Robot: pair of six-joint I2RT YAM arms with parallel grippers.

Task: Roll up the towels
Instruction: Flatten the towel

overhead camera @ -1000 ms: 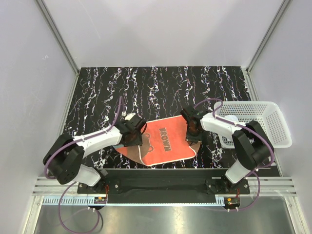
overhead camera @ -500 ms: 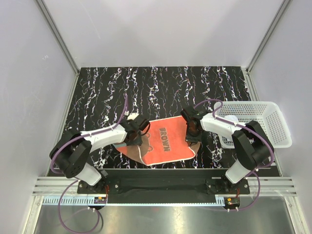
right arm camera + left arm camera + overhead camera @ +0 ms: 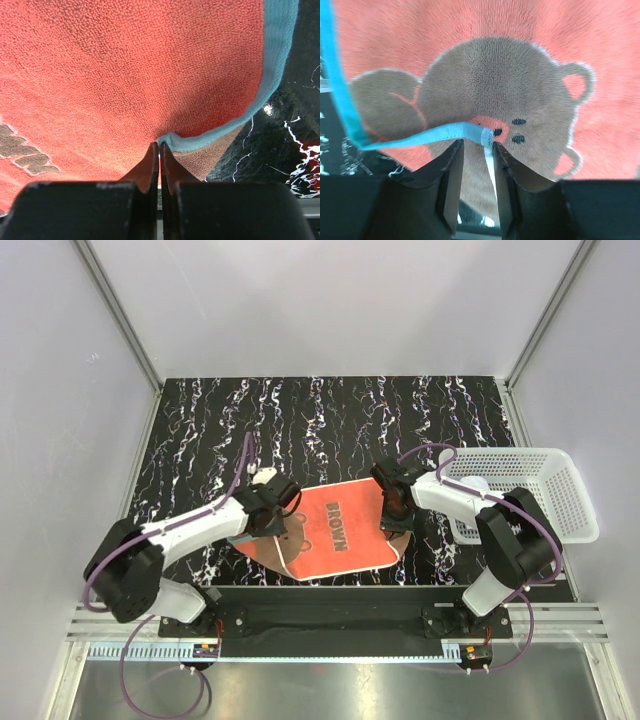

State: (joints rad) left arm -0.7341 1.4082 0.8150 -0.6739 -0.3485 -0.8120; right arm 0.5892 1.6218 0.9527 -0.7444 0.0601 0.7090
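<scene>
The towel's turned-up blue corner point(image 3: 487, 136) is beyond the fingers of my left gripper. I should open the fingers, move them over the corner point(image 3: 483, 132) and pinch it before both grippers lift the towel.
The orange towel point(image 3: 338, 535) with brown print lies near the table's front edge, between the two grippers. Its left corner is turned up and shows the brownish reverse point(image 3: 272, 552). My left gripper point(image 3: 272, 517) stands over that corner. In the left wrist view its jaws point(image 3: 474, 144) are narrowed round the folded blue hem point(image 3: 420, 137), with the bear print point(image 3: 495, 80) beyond. My right gripper point(image 3: 397, 517) is at the towel's right edge. Its jaws point(image 3: 159, 145) are pinched shut on the hem point(image 3: 272, 60) of the orange cloth point(image 3: 125, 65). No plain white towel is identifiable.
A white perforated basket point(image 3: 565, 490) stands at the right edge of the black marbled table point(image 3: 300, 420). A white rounded thing point(image 3: 470, 483) shows in its left end; I cannot tell what it is. Grey walls close off three sides.
My left gripper's jaws have narrowed onto the towel's left hem, and that arm has shifted slightly. The right arm and its grip have not moved.
</scene>
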